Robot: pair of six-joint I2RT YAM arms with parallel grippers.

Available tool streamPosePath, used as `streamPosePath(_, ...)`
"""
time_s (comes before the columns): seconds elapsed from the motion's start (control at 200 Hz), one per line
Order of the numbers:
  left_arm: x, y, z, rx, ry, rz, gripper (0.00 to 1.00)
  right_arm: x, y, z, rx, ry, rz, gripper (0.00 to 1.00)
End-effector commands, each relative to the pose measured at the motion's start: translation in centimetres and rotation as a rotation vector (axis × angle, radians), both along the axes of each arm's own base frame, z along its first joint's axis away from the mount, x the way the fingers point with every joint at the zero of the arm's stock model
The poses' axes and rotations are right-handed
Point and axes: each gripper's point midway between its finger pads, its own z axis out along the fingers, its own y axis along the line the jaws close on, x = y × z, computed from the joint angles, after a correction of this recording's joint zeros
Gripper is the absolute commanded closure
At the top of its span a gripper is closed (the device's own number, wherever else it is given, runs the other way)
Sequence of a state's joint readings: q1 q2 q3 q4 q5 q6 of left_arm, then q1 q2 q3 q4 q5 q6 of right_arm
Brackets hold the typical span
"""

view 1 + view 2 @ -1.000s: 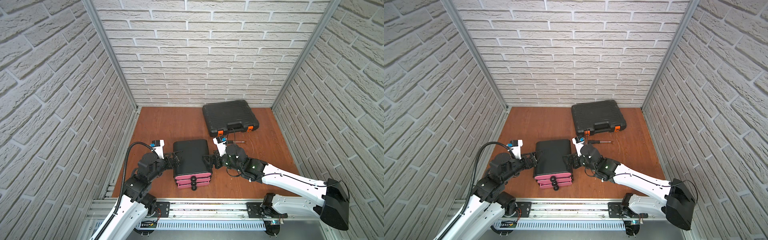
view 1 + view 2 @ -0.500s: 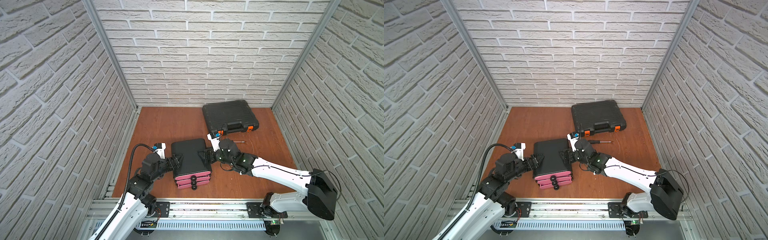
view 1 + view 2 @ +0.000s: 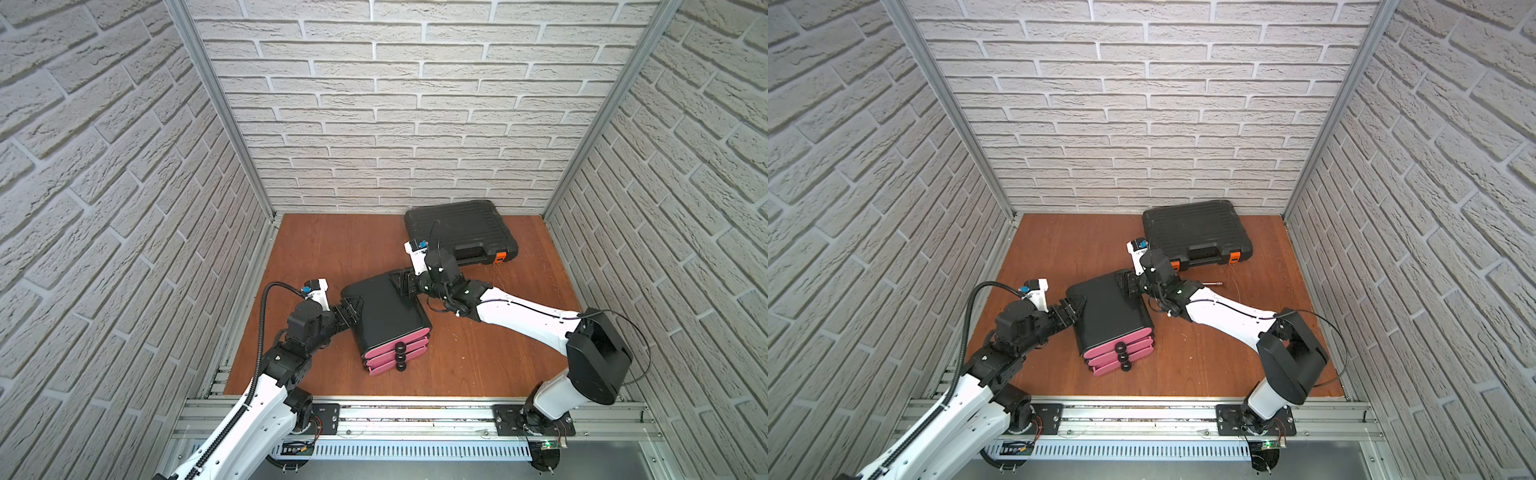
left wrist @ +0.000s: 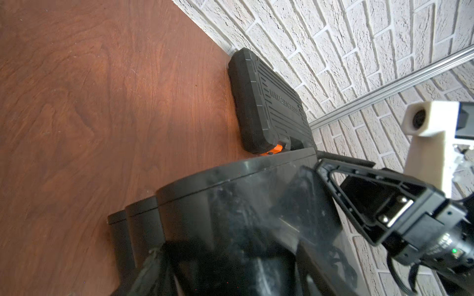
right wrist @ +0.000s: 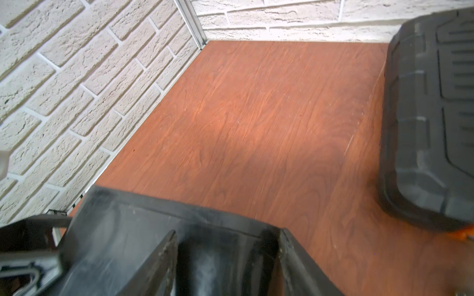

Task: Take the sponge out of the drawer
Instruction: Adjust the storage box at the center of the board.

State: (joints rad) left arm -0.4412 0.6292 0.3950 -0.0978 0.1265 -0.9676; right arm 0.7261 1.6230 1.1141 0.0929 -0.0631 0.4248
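The drawer unit's knobs [image 3: 400, 357] face the front bar, so the robot's right gripper should move away from the drawer unit's back corner and push the drawer unit's front corner [image 3: 429, 329] around until the knobs face that gripper.
A black drawer unit [image 3: 384, 311] with three shut pink drawer fronts [image 3: 397, 349] and black knobs stands skewed at the middle front of the wooden floor. The sponge is hidden. My left gripper [image 3: 352, 309] sits at the unit's back left corner, fingers astride the edge and touching it. At the back right corner my right gripper [image 3: 405, 283] does the same. In the right wrist view one finger [image 5: 164, 256] lies on the unit [image 5: 123, 230] and the other hugs its side. The left wrist view of its own jaws is dark and blurred.
A closed black tool case [image 3: 459, 230] with orange latches lies at the back right, just behind my right wrist. A screwdriver [image 3: 1214, 284] lies on the floor in front of it. Brick walls close in three sides; a metal rail [image 3: 415, 411] runs along the front.
Both grippers have narrowed and shifted from the unit's sides to its back corners. The right arm swung back and left. The drawer unit has turned so its fronts face more to the right.
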Motion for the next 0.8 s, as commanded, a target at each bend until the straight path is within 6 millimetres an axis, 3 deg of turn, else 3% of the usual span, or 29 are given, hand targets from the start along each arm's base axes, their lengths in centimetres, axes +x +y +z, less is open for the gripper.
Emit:
streamPosePath(0.0, -0.6, -3.0, 1.4, -0.054, -0.077, -0.161, 0.24, -7.3, 7.3, -1.3, 0.115, 0.155, 0.428, 0.42)
streamPosePath(0.19, -0.1, -2.8, 2.0, -0.037, -0.101, -0.148, 0.21, -6.2, 8.7, 0.1, 0.150, 0.120, 0.505, 0.44)
streamPosePath(0.3, 0.1, -2.3, 1.6, -0.001, -0.079, -0.127, 0.20, -5.1, 8.2, 1.3, 0.135, 0.076, 0.489, 0.45)
streamPosePath(0.355, 0.1, -1.5, 1.7, 0.045, -0.085, -0.102, 0.16, -4.2, 7.0, 2.1, 0.117, 0.032, 0.440, 0.45)
streamPosePath(0.425, 0.0, 0.1, 2.2, 0.123, -0.095, -0.045, 0.02, -2.8, 4.7, 3.6, 0.083, -0.036, 0.350, 0.41)
streamPosePath(0.53, 0.1, 2.1, 3.6, 0.219, -0.143, 0.020, 0.02, -2.1, 1.1, 5.6, -0.013, -0.133, 0.225, 0.33)
streamPosePath(0.635, 0.8, 2.7, 5.8, 0.283, -0.215, 0.021, 0.02, -2.7, -2.3, 6.6, -0.105, -0.185, 0.136, 0.27)
streamPosePath(0.795, 3.0, 3.7, 8.7, 0.329, -0.279, 0.074, 0.02, -5.3, -7.7, 7.2, -0.187, -0.188, 0.019, 0.19)
